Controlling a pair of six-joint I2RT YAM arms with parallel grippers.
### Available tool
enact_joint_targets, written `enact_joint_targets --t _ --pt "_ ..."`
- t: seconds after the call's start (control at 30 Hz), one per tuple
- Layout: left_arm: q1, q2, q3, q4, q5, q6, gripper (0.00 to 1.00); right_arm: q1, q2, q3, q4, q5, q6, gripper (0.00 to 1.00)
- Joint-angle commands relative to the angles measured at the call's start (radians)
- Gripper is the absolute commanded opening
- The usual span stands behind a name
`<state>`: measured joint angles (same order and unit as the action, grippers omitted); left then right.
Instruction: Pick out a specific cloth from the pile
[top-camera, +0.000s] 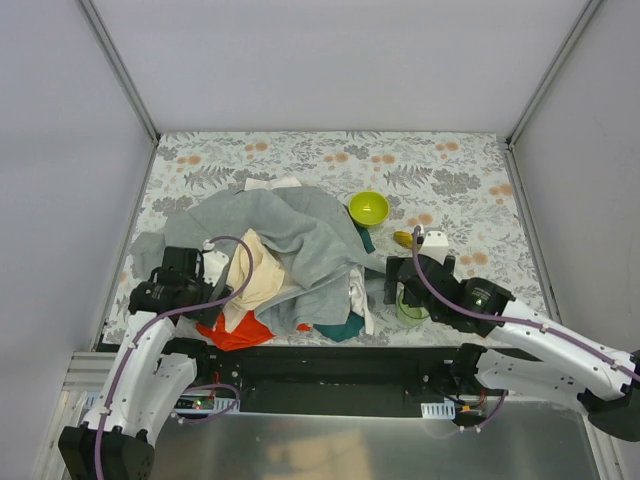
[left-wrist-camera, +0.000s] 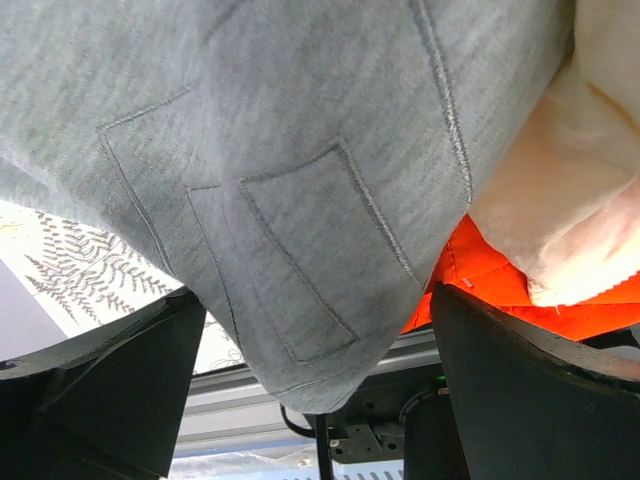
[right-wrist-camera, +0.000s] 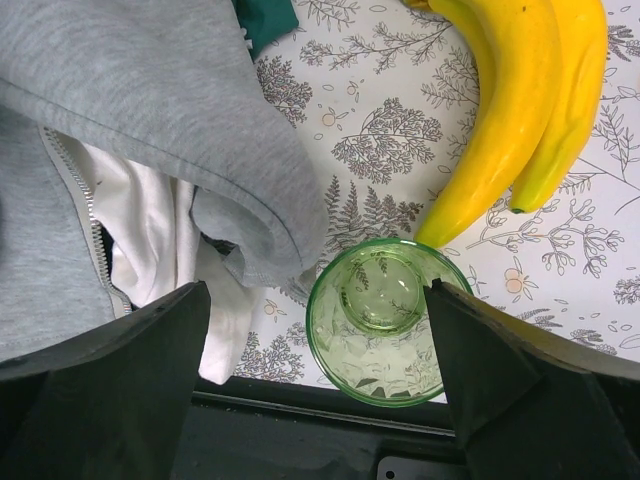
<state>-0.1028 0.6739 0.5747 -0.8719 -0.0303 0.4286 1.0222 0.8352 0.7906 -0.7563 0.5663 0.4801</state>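
A small orange-red patch (top-camera: 304, 327) peeks out beyond the cream-beige cloth, so the orange-red cloth (top-camera: 236, 334) will come out much bigger than it looks when I lift it.
The orange-red cloth (top-camera: 236, 332) lies at the pile's near-left edge, under the cream-beige cloth (top-camera: 256, 274) and the large grey sweatshirt (top-camera: 300, 238). My left gripper (top-camera: 217, 304) is open beside it. In the left wrist view a corner of the grey sweatshirt (left-wrist-camera: 300, 200) hangs between the wide-open fingers (left-wrist-camera: 100, 385), touching neither. The orange-red cloth (left-wrist-camera: 478, 272) shows by the right finger, below the cream-beige cloth (left-wrist-camera: 570, 190). My right gripper (top-camera: 395, 285) is open and empty, at the pile's right edge over a green glass (right-wrist-camera: 385, 320).
A yellow-green bowl (top-camera: 368, 208) stands behind the pile. Bananas (right-wrist-camera: 510, 120) lie beside the green glass (top-camera: 412, 306). White (right-wrist-camera: 150, 250) and dark teal (top-camera: 342, 328) pieces sit at the pile's near right. The table's near edge and metal rail (left-wrist-camera: 240, 400) are close below.
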Motion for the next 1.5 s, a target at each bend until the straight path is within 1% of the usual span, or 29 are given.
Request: enact_joint_targets --t 0.0,0.07,0.17,0.2,0.27,0.3,0.33,0.37,0.4,0.43,0.5,0.53,0.63,0.7,0.77,0.9,0.97,1.1,1.17,1.27,1.4,1.43,1.47 --pt "0.008 0.010 0.109 -0.035 -0.025 -0.002 0.99 -0.005 0.015 0.012 -0.001 -0.006 -0.012 0.98" --pt "0.008 0.015 0.218 -0.129 0.028 0.041 0.99 -0.008 0.024 0.018 -0.002 -0.005 -0.018 0.98" --pt "0.008 0.018 0.380 -0.212 0.223 0.079 0.99 -0.010 0.036 0.027 -0.002 0.001 -0.024 0.98" --pt "0.008 0.016 0.420 -0.237 0.306 0.091 0.99 -0.011 0.042 0.030 -0.002 0.003 -0.029 0.98" --pt "0.005 0.030 0.496 -0.335 0.551 0.183 0.99 -0.011 0.056 0.041 -0.002 0.007 -0.040 0.98" --pt "-0.001 0.042 0.531 -0.404 0.682 0.253 0.99 -0.014 0.061 0.047 -0.003 0.010 -0.043 0.98" --pt "-0.017 0.052 0.551 -0.468 0.770 0.316 0.99 -0.014 0.068 0.055 -0.006 0.015 -0.043 0.98" --pt "-0.040 0.062 0.565 -0.504 0.829 0.366 0.99 -0.017 0.071 0.059 -0.008 0.018 -0.044 0.98" --pt "-0.085 0.072 0.560 -0.518 0.811 0.381 0.98 -0.017 0.077 0.064 -0.008 0.021 -0.046 0.98" --pt "-0.142 0.085 0.550 -0.524 0.755 0.384 0.95 -0.020 0.085 0.068 -0.009 0.024 -0.046 0.98" --pt "-0.304 0.125 0.501 -0.523 0.635 0.371 0.86 -0.025 0.103 0.076 -0.008 0.027 -0.049 0.98" --pt "-0.364 0.151 0.476 -0.524 0.609 0.368 0.84 -0.030 0.116 0.082 -0.008 0.027 -0.054 0.98" --pt "-0.507 0.237 0.410 -0.507 0.603 0.395 0.83 -0.048 0.177 0.117 -0.034 0.044 -0.048 0.98" --pt "-0.605 0.266 0.364 -0.449 0.546 0.394 0.81 -0.062 0.228 0.153 -0.060 0.056 -0.043 0.98" --pt "-0.675 0.273 0.289 -0.344 0.466 0.415 0.77 -0.074 0.275 0.185 -0.080 0.055 -0.043 0.98" --pt "-0.742 0.300 0.162 -0.133 0.305 0.418 0.74 -0.089 0.352 0.231 -0.089 0.050 -0.046 0.98" --pt "-0.750 0.311 0.116 -0.047 0.273 0.414 0.74 -0.097 0.380 0.239 -0.089 0.046 -0.049 0.98" --pt "-0.756 0.323 0.036 0.109 0.159 0.429 0.77 -0.111 0.418 0.256 -0.089 0.030 -0.074 0.98" --pt "-0.755 0.340 0.004 0.155 0.147 0.444 0.79 -0.116 0.426 0.259 -0.086 0.027 -0.081 0.98" --pt "-0.756 0.383 -0.056 0.226 0.121 0.449 0.80 -0.126 0.427 0.260 -0.075 0.023 -0.095 0.99" --pt "-0.755 0.395 -0.052 0.237 0.156 0.441 0.78 -0.139 0.407 0.240 -0.058 0.009 -0.103 0.99" --pt "-0.756 0.401 -0.053 0.243 0.161 0.446 0.77 -0.140 0.403 0.237 -0.055 0.006 -0.103 0.99" --pt "-0.755 0.408 -0.055 0.251 0.158 0.455 0.71 -0.143 0.397 0.237 -0.055 0.004 -0.103 0.99"
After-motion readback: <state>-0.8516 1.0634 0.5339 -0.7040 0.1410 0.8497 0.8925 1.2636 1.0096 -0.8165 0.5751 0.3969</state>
